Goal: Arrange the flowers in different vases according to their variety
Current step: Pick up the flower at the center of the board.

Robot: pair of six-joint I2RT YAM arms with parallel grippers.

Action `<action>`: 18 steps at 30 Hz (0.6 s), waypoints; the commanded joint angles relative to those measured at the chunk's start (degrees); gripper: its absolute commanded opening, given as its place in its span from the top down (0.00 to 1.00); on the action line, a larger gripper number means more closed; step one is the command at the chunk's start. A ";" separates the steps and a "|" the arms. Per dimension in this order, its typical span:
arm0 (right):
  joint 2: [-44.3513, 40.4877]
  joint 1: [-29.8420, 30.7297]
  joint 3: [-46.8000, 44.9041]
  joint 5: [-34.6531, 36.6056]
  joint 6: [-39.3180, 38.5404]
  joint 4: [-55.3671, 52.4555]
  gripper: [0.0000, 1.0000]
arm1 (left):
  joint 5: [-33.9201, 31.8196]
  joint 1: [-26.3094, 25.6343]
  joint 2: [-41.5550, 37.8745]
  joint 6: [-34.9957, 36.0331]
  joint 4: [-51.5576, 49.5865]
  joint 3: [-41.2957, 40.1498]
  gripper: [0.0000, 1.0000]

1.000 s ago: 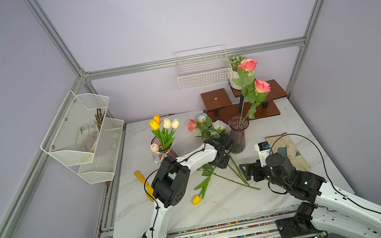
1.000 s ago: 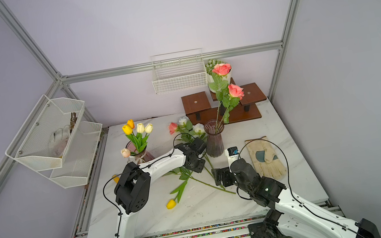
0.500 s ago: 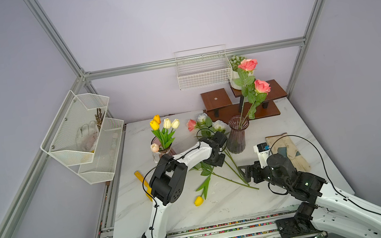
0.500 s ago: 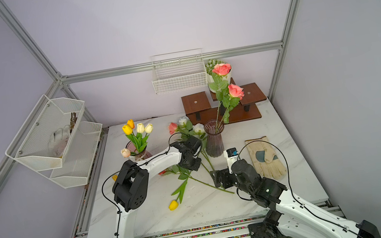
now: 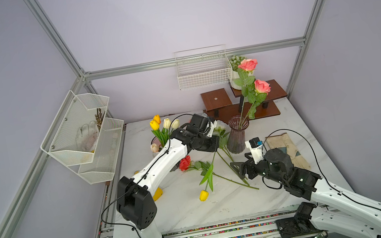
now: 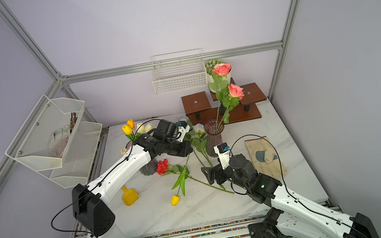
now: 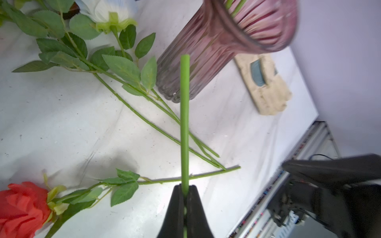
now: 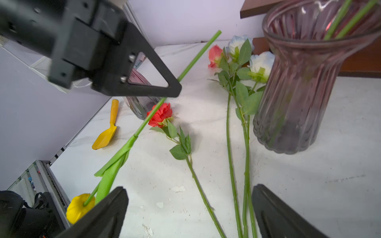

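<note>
The robot's left gripper is holding the yellow tulip close to its cut end with the bloom hanging low (image 5: 204, 196), so next the right gripper grips the stem (image 5: 214, 158) above the tulip's leaves first.
My left gripper (image 7: 185, 190) is shut on the thick green stem of a yellow tulip (image 5: 203, 195). The stem slants up from the bloom, which lies low by the table. My right gripper (image 8: 188, 187) is open well above the marble, with rose stems lying on the table below and nothing held. A red rose (image 5: 185, 163) and white roses (image 8: 261, 61) lie on the table. The slim flared vase (image 5: 238, 135) holds two pink roses (image 5: 262, 85). The wide vase (image 6: 149, 167) with several tulips (image 5: 158, 123) stands mostly hidden behind my left arm.
A yellow scoop (image 6: 129, 196) lies beside the left arm and a worn glove (image 5: 288, 147) lies at the right. Brown wooden stands (image 5: 215, 99) and a potted plant (image 5: 236, 61) are at the back. A wire basket (image 5: 203, 70) and wire shelves (image 5: 81, 132) hang on the walls.
My left gripper has closed on the tulip stem and risen well up. The right arm has barely moved.
</note>
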 commanded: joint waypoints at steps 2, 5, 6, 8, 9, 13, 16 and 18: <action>-0.19 1.04 -0.16 4.34 -12.32 9.65 0.01 | 20.31 6.83 -4.89 -8.94 6.96 -6.53 1.00; -0.74 3.02 -3.84 6.94 -21.86 17.43 0.01 | 24.98 9.50 -7.33 -12.73 6.00 -7.73 1.00; -0.71 3.54 -5.03 7.06 -24.37 20.02 0.01 | 26.63 10.07 -7.89 -13.77 6.06 -8.16 1.00; -0.04 4.98 -6.21 7.64 -29.82 24.21 0.00 | 28.02 11.43 -9.11 -18.48 5.77 -9.54 1.00; 0.48 5.61 -6.89 8.06 -32.22 26.91 0.01 | 28.53 11.84 -9.63 -20.61 5.91 -10.16 1.00; 4.20 7.11 -7.46 7.79 -41.82 34.34 0.07 | 32.84 12.34 -10.62 -27.68 7.50 -12.18 1.00; 6.33 8.44 -9.27 6.31 -48.02 41.71 0.12 | 34.41 12.35 -12.57 -33.09 10.85 -14.51 1.00; 8.14 9.54 -10.71 4.92 -52.29 47.58 0.15 | 35.33 12.34 -13.86 -36.48 13.23 -16.38 1.00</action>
